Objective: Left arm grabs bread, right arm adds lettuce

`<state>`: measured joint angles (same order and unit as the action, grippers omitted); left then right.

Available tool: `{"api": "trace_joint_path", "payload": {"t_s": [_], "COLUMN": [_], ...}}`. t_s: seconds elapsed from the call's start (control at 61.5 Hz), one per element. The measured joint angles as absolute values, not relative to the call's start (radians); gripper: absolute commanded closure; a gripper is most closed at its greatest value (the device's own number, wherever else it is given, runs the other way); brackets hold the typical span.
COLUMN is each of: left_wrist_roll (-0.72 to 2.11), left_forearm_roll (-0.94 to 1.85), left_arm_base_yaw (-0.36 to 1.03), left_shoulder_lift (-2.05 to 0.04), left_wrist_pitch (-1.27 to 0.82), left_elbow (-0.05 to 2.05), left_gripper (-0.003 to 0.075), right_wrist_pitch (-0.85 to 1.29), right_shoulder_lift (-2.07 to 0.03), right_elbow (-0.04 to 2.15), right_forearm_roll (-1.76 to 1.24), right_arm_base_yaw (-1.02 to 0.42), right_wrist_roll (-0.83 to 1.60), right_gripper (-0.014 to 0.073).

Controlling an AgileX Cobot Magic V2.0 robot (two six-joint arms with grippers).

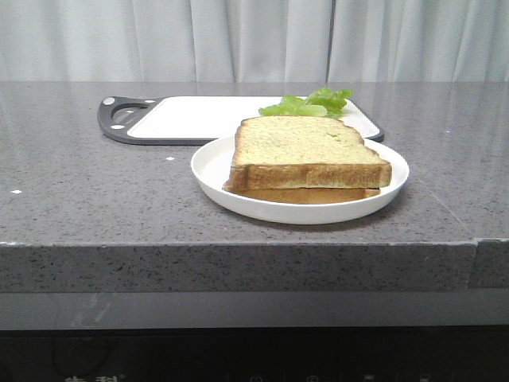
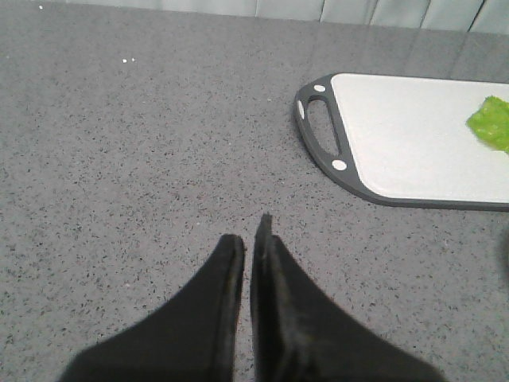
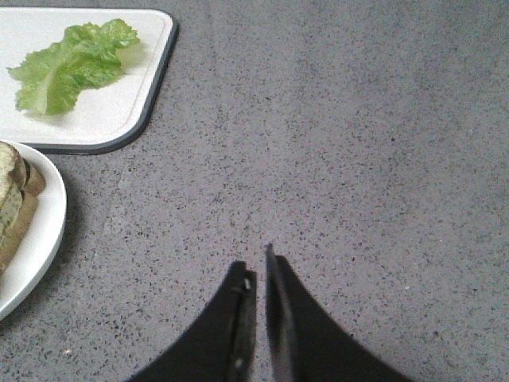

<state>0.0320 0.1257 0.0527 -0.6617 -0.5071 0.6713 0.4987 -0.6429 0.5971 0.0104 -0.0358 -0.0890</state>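
Note:
I see the bread lying over the second slice (image 1: 306, 195), so I should lift the bread clear (image 1: 248, 143) with my left gripper before my right gripper takes the lettuce.
The bread (image 1: 306, 151), a thick slice with a pale yellowish face and a brown crust, lies on top of a second slice (image 1: 310, 195) on a white plate (image 1: 208, 167). Both slices show at the edge of the right wrist view (image 3: 12, 199). The lettuce (image 1: 310, 103) lies on a white cutting board (image 1: 199, 115) behind the plate. It also shows in the right wrist view (image 3: 71, 64) and the left wrist view (image 2: 493, 123). My left gripper (image 2: 248, 231) is shut and empty over bare counter, left of the board. My right gripper (image 3: 256, 259) is shut and empty, right of the plate (image 3: 36, 247).
The cutting board (image 2: 413, 143) has a dark rim and a handle hole at its left end. The grey speckled counter (image 1: 79, 199) ends in a front edge close to the plate. Curtains hang behind the counter.

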Motion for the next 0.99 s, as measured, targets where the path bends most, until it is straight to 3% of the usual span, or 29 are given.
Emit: {"api": "trace_joint_path", "payload": {"t_s": [0.065,0.146,0.358,0.732,0.992], "left_wrist_roll": [0.032,0.032,0.126,0.172,0.175], "left_forearm_roll": [0.130,0.158,0.306,0.403,0.538], "left_arm_base_yaw": [0.053,0.053,0.119,0.494,0.559], "left_shoulder_lift": [-0.682,-0.705,-0.805,-1.143,-1.407], "left_wrist_pitch": [-0.509,-0.524,-0.624,-0.601,-0.657], "left_elbow": [0.671,0.676,0.745,0.915,1.084], "left_gripper": [0.0351,0.0256,0.0297,0.0300,0.0300], "right_wrist_pitch": [0.501,0.503,0.503,0.503,0.503], "right_shoulder_lift": [-0.656,-0.662,-0.662,-0.662,-0.662], "right_elbow": [0.597,0.597,0.597,0.597,0.597], "right_forearm_roll": [0.010,0.010,0.010,0.010,0.010], "right_arm_base_yaw": [-0.036,-0.036,-0.036,-0.036,-0.036], "right_wrist_roll": [-0.087,-0.085,-0.085,-0.085,-0.085], "right_gripper": [0.0180,0.0109,0.0107,0.0107,0.0107]}}
